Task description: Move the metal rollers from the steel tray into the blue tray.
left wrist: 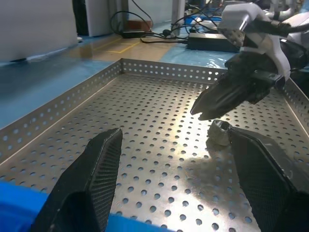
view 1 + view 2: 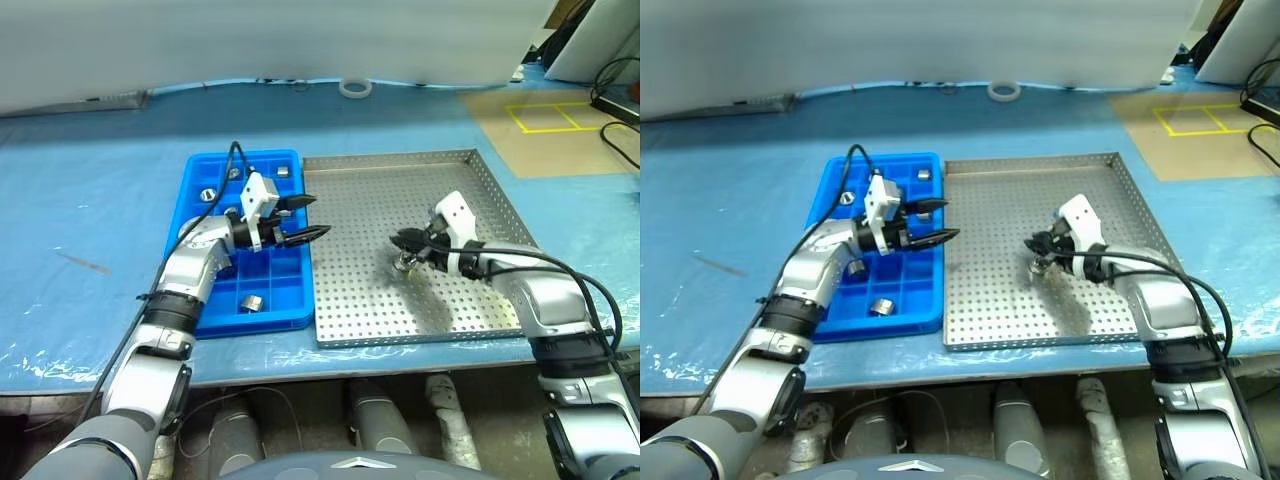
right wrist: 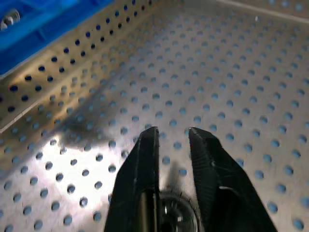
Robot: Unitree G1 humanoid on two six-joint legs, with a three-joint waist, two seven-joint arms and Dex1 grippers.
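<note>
Next, I lift clear, open, then close my finger ends around the roller's sides, as the metal roller sits under my right gripper's narrowed fingers, behind their ends.
The steel tray lies at the right, with the blue tray against its left side. My right gripper reaches low over the steel tray's middle and is nearly shut just above a metal roller that rests on the perforated floor. In the right wrist view that roller sits beneath the fingers, near their base. My left gripper hovers open and empty over the blue tray's right edge, pointing toward the steel tray. Several rollers lie in the blue tray's compartments, among them one at the far left and one near the front.
A white tape ring lies on the blue table cover beyond the trays. A brown board with a yellow taped square is at the far right, with black cables beside it. The table's front edge runs just below both trays.
</note>
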